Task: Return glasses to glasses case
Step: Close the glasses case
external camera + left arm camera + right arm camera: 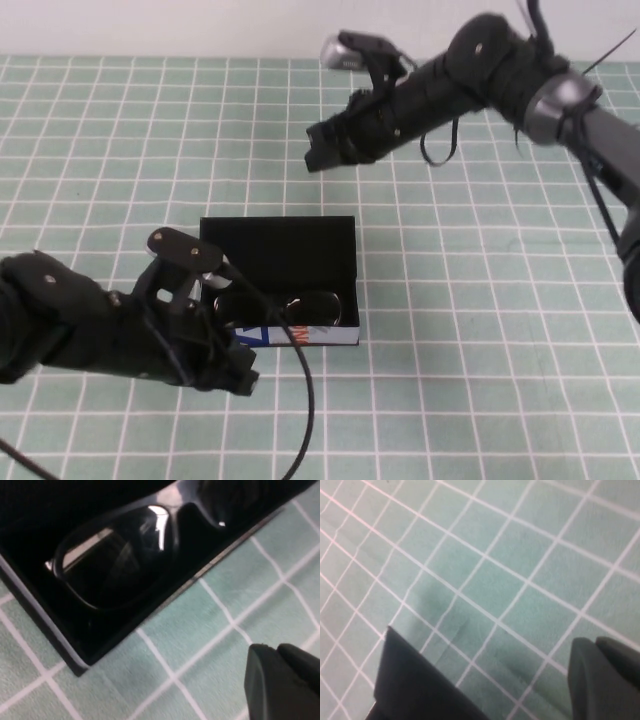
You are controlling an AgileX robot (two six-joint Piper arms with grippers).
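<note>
The lid is leaning back and my right gripper is high up past its far edge (290, 217), so next I move down behind the lid (328, 206) and push it over the glasses.
The glasses case (279, 243) lies open in the middle of the green grid mat, lid leaning back, white printed front edge (300, 336) towards me. The black glasses (290, 306) lie inside it, lenses up, and also show in the left wrist view (115, 560) within the case (40, 615). My left gripper (236, 376) hovers low over the mat at the case's front left corner, open and empty; only one finger (280, 680) shows in its wrist view. My right gripper (318, 152) is raised behind the case, closed and empty (482, 637) above bare mat.
The green mat with white grid lines (480, 330) covers the table. A black cable (305, 400) runs from the left arm across the case's front edge down to the near edge of the mat. The white wall edge runs along the far side.
</note>
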